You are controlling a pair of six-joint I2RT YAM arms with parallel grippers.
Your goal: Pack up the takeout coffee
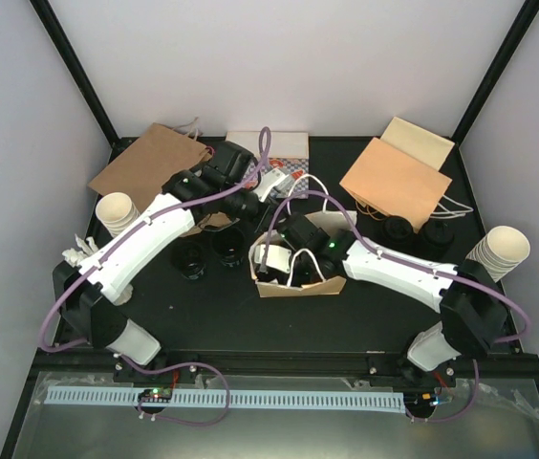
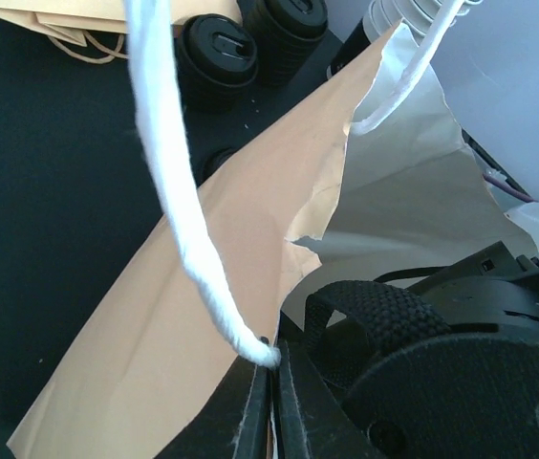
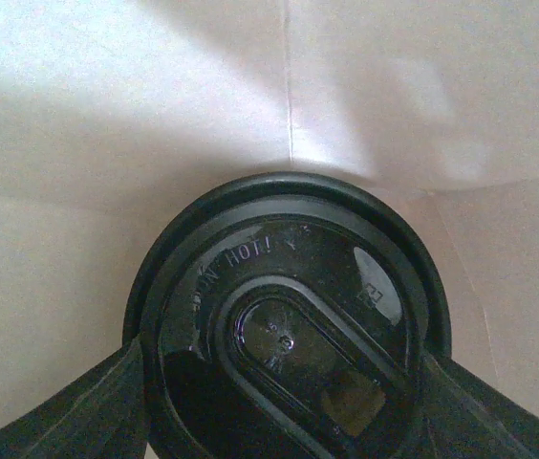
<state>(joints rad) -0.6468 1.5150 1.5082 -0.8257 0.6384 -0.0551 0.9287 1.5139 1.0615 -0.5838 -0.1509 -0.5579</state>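
Observation:
The takeout coffee (image 3: 291, 311) is down inside the open paper bag, past its rim, so the robot's left gripper should keep the bag's rim (image 2: 289, 287) steady and let go of it there.
A tan paper bag (image 1: 298, 282) stands open at the table's middle, and its wall (image 2: 155, 344) fills the right wrist view behind the black lid. My left gripper (image 2: 274, 373) is shut on the bag's rim, where the white cord handle (image 2: 169, 191) ends. My right gripper (image 3: 289, 382) is down inside the bag, its fingers (image 3: 59, 416) shut on both sides of a takeout coffee (image 3: 289, 325) with a black lid. From above, the right gripper (image 1: 295, 249) hides that cup. Two more coffees (image 1: 190, 256) (image 1: 228, 244) stand left of the bag. Three others (image 1: 398, 228) (image 1: 435, 234) stand to its right.
Flat paper bags lie at the back left (image 1: 150, 163) and back right (image 1: 394, 177). Stacks of cream paper cups lie at the left (image 1: 117, 212) and right (image 1: 499, 251) edges. A white box (image 1: 268, 143) sits against the back wall.

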